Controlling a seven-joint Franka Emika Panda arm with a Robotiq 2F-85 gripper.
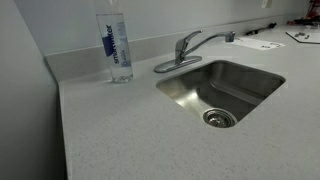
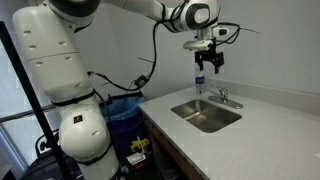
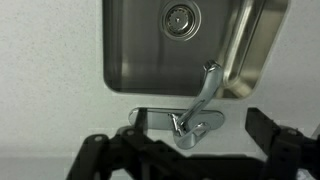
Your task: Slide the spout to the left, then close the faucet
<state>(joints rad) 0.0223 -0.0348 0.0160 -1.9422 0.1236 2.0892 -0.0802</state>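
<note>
The robot's open gripper hangs over the faucet itself point(image 3: 187, 131), so it should go down next to the spout, on the side point(image 3: 172, 80) away from the bottle, before it pushes the spout.
The chrome faucet point(image 1: 184, 50) stands on its oval base plate behind the steel sink point(image 1: 255, 85). Its spout point(image 1: 213, 39) reaches out over the sink's back edge. In the wrist view the faucet point(image 3: 190, 127) lies right below me, with the spout point(image 3: 206, 90) running toward the basin and the short lever pointing toward the camera. My gripper point(image 3: 185, 150) is open, with its dark fingers far apart on either side of the faucet. In an exterior view the gripper point(image 2: 207, 66) hangs in the air above the faucet point(image 2: 222, 97) and touches nothing.
A clear water bottle point(image 1: 115, 46) with a blue label stands on the counter beside the faucet. The speckled grey counter point(image 1: 120, 130) runs around the sink. Papers and dark items point(image 1: 270, 42) lie at its far end. A wall backs the counter.
</note>
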